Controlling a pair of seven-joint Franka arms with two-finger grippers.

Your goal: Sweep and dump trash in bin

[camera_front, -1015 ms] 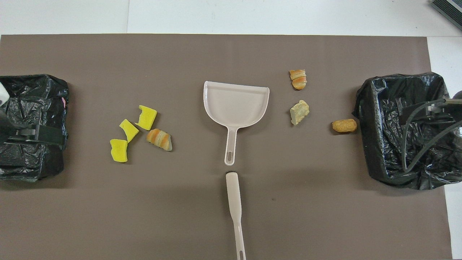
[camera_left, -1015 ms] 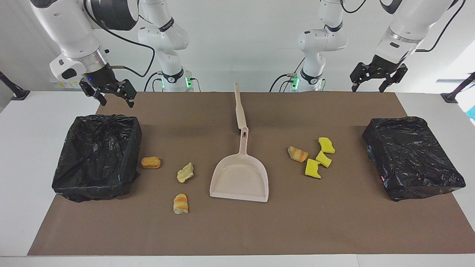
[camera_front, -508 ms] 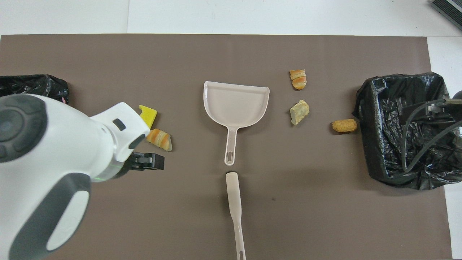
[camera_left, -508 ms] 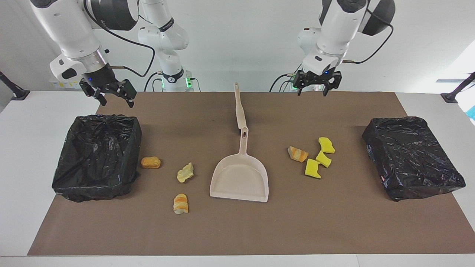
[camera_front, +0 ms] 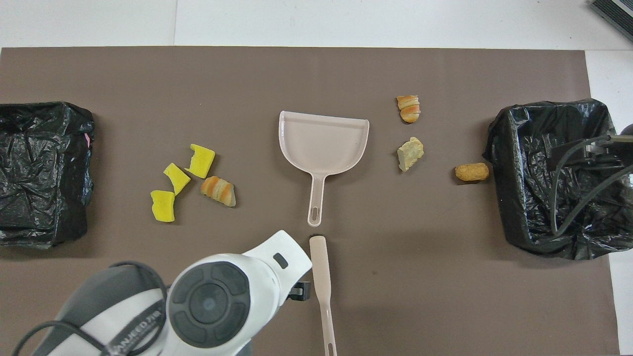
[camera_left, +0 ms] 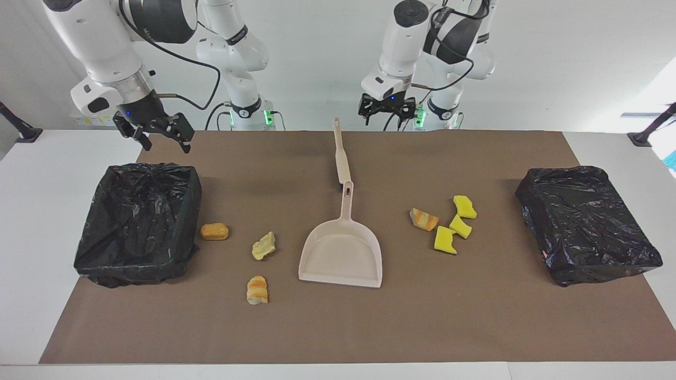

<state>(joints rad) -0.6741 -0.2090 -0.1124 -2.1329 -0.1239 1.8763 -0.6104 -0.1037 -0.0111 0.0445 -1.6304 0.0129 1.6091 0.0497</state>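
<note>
The brush's handle (camera_front: 329, 336) lies clear of the dustpan, so the robot's open left gripper keeps going toward its narrow neck (camera_front: 324, 305) until the fingers are on both sides of it, and then closes.
The trash lies in two groups on the brown mat. Three yellow sponge pieces (camera_left: 460, 227) and a striped chunk (camera_left: 423, 219) lie toward the left arm's end; they also show in the overhead view (camera_front: 177, 177). A tan chunk (camera_left: 214, 231), a pale chunk (camera_left: 263, 245) and a striped chunk (camera_left: 257, 290) lie toward the right arm's end. My left gripper (camera_left: 387, 113) is open and empty, up over the mat's edge beside the brush (camera_left: 340, 153). My right gripper (camera_left: 154, 134) is open and empty, waiting above a black-lined bin (camera_left: 138, 221).
The beige dustpan (camera_left: 342, 253) lies mid-table, its handle pointing at the brush's end (camera_front: 319, 252). A second black-lined bin (camera_left: 586, 221) stands at the left arm's end. In the overhead view the left arm's body (camera_front: 212, 296) covers the mat beside the brush.
The left arm has swung from above its bin across the sponge pieces to the middle, and its gripper now hangs beside the brush handle. The right arm and all objects have not moved.
</note>
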